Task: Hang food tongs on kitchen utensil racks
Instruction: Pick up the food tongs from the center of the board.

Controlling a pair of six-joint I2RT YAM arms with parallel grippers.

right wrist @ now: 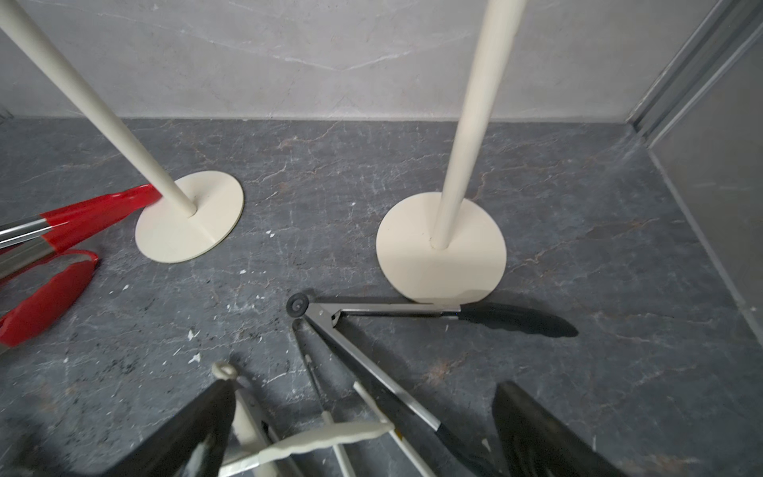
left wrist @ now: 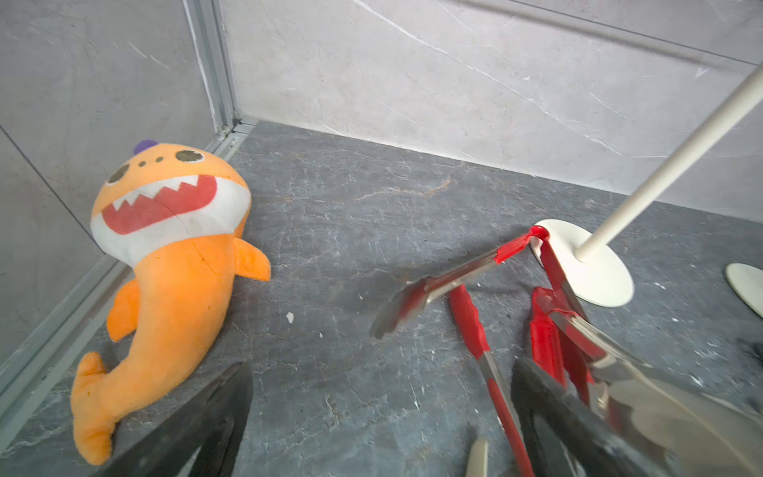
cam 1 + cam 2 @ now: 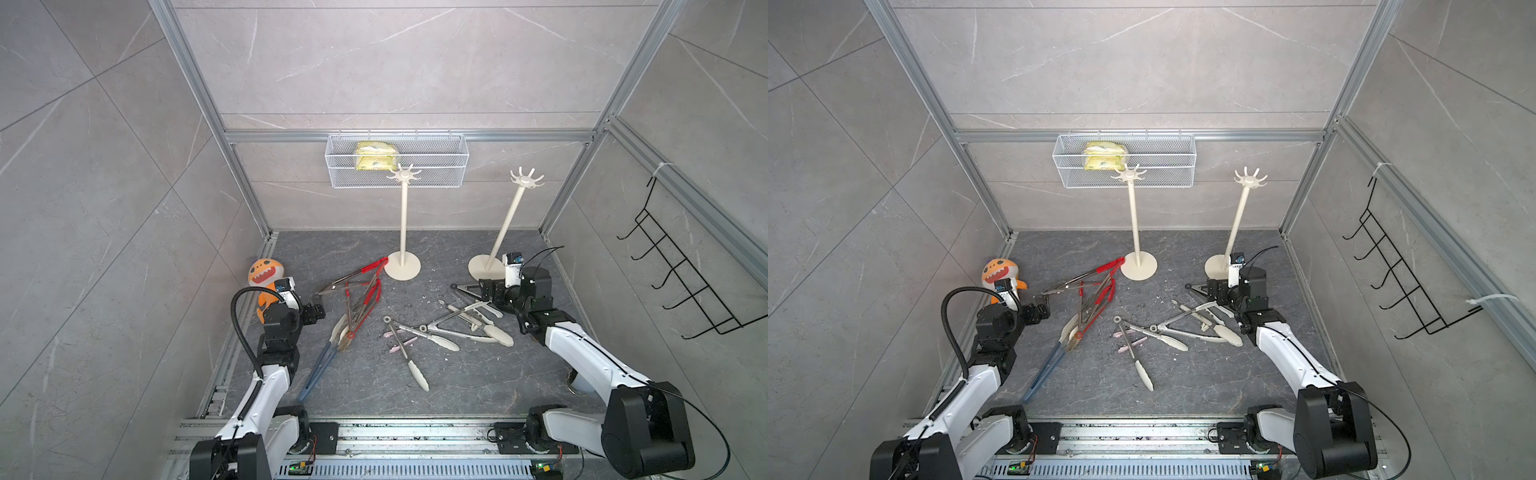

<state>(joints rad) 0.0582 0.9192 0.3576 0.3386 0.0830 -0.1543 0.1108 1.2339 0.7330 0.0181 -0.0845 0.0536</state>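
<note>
I should turn my left gripper, which faces the back wall with the front red tongs [image 2: 546, 338] beyond its finger, across the tongs and grip their metal arm [image 2: 675, 397].
Two cream kitchen utensil racks stand at the back, one [image 3: 402, 216] near the middle and one [image 3: 505, 224] to its right, their prongs bare. Several food tongs lie scattered on the dark floor: red-handled ones [image 3: 357, 274], a blue pair [image 3: 320, 370], cream-tipped ones [image 3: 440, 336] and a black-tipped pair [image 1: 413, 309]. My left gripper [image 3: 316, 309] hovers open beside the red tongs [image 2: 475, 330], holding nothing. Low over the black-tipped and cream-tipped tongs [image 1: 330, 442], my right gripper [image 3: 484, 291] is open and empty in front of the right rack's base [image 1: 441, 252].
An orange shark plush [image 3: 264, 278] lies against the left wall beside my left arm. A white mesh basket [image 3: 397, 162] with a yellow packet hangs on the back rail. A black wire hook rack [image 3: 681, 270] hangs on the right wall. Crumbs dot the floor.
</note>
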